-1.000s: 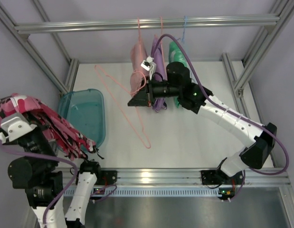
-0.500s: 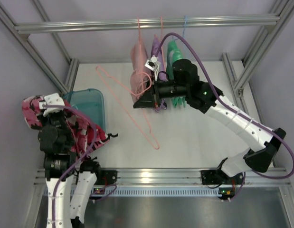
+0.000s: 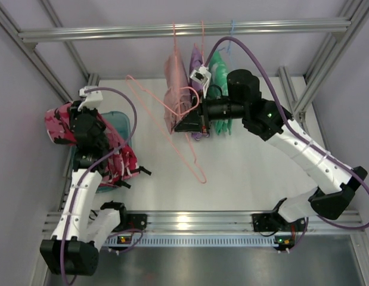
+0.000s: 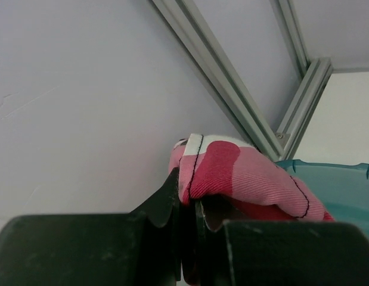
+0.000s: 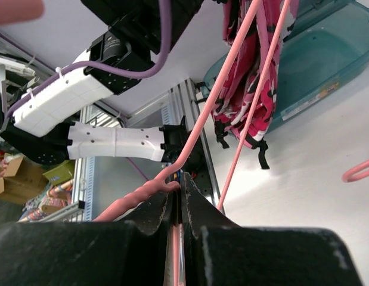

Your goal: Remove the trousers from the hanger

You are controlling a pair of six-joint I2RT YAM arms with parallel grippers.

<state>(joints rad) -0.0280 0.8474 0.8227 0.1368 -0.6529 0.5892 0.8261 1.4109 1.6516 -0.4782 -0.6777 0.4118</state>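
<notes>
I should go on lowering the trousers into the bin [image 3: 118,123] with my left gripper and let go there, because the trouser legs [image 3: 122,164] hang over the teal bin, clear of the hanger.
The trousers [image 3: 60,124], in pink, red and white camouflage, are off the hanger and bunched in my left gripper [image 3: 74,128], which is shut on them. Their legs and dark strings [image 3: 123,164] hang over the teal bin [image 3: 117,122]. In the left wrist view the fabric [image 4: 244,173] is pinched between my fingertips [image 4: 187,202]. My right gripper [image 3: 183,125] is shut on the salmon-pink wire hanger [image 3: 185,154], held bare above the table. The right wrist view shows the wire [image 5: 232,65] running out from the shut gripper [image 5: 179,193], with the trousers [image 5: 250,101] beyond it.
A pale pink garment [image 3: 172,83], a purple one [image 3: 196,65] and a green one [image 3: 220,68] hang from the top rail [image 3: 112,33], just behind my right gripper. A light blue hanger [image 3: 232,30] hooks the rail. Frame posts stand at both sides.
My left arm has swung the trousers from the far left edge up and in, over the teal bin. My right gripper has carried the hanger a little to the right.
</notes>
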